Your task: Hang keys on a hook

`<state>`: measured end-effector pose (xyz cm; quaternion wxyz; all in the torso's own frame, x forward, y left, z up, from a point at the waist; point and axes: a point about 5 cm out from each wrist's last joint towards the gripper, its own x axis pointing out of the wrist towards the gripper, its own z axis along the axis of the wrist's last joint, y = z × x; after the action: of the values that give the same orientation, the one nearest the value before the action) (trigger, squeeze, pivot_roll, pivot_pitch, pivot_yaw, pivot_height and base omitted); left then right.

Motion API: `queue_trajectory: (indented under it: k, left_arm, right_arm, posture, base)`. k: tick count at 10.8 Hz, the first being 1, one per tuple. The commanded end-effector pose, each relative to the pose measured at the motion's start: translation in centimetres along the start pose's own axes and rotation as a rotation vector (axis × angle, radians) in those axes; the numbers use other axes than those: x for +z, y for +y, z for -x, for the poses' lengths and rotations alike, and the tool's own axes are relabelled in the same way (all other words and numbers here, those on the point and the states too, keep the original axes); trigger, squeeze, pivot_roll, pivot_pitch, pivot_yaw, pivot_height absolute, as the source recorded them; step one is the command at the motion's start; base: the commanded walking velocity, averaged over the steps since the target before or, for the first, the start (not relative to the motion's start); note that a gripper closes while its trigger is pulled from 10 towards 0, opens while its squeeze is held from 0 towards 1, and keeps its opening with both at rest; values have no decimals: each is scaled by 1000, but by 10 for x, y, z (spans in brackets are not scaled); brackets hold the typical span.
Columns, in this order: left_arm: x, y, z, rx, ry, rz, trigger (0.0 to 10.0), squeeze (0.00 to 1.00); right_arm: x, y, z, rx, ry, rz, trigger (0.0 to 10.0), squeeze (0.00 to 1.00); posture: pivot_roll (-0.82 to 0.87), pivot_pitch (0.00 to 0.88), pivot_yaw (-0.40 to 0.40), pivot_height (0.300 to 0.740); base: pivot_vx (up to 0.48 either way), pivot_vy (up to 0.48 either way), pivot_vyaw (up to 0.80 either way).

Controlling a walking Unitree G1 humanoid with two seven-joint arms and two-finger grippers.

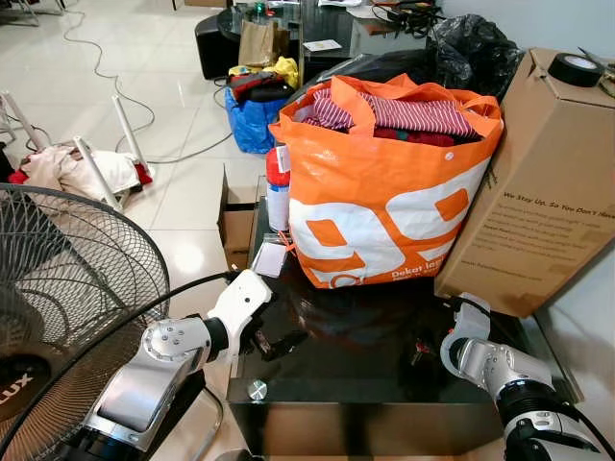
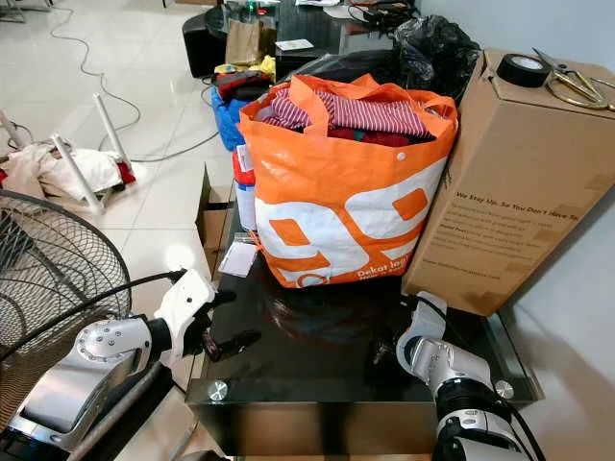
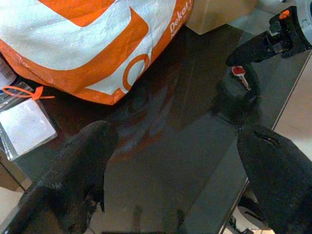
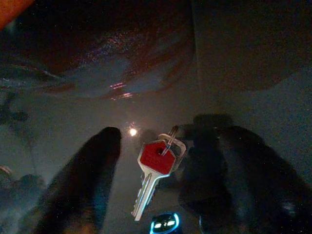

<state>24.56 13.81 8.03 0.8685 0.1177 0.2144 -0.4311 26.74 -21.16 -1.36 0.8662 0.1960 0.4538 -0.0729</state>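
A silver edge (image 4: 182,147) shows from behind the red head, so I expect another key to hang down from the ring (image 4: 173,132) when I carry it.
A key with a red head (image 4: 156,165) lies on its ring flat on the dark glass table (image 1: 356,375), near the table's right front part. My right gripper (image 4: 158,134) is low over the glass and open, one finger on each side of the key, apart from it. In the left wrist view the key (image 3: 240,74) lies just below a right finger (image 3: 253,46). My left gripper (image 1: 274,344) hovers at the table's left front edge, open, with nothing between its fingers (image 3: 83,161).
A full orange shopping bag (image 1: 384,192) stands at the back of the table, and a tall cardboard box (image 1: 538,182) with a tape roll (image 1: 575,69) on top stands to its right. A clear pouch (image 1: 270,259) lies at the bag's left. A floor fan (image 1: 67,288) stands at my left.
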Motion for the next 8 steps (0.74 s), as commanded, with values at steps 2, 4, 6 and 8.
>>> queue_trajectory:
  k: [2,4,6,8]
  left_arm:
    - [4,1,1,-5,-5,-24,10000,90]
    - [4,1,1,-6,-3,-26,10000,86]
    - [4,1,1,-4,-3,-31,10000,90]
    - [4,1,1,-5,-1,-33,10000,94]
  right_arm:
    - [-6,-2,-1,-3,28,-36,0,0]
    - [-7,0,-2,2,27,-39,0,0]
    - [-8,-1,-2,5,22,-49,0,0]
    - [-8,-1,-2,5,20,-55,0,0]
  posture:
    - [-2,0,-41,740]
    - [-1,0,-41,740]
    - [2,0,-39,740]
    - [2,0,-39,740]
  base:
    - [0,0,0]
    - [0,0,0]
    - [0,0,0]
    - [0,0,0]
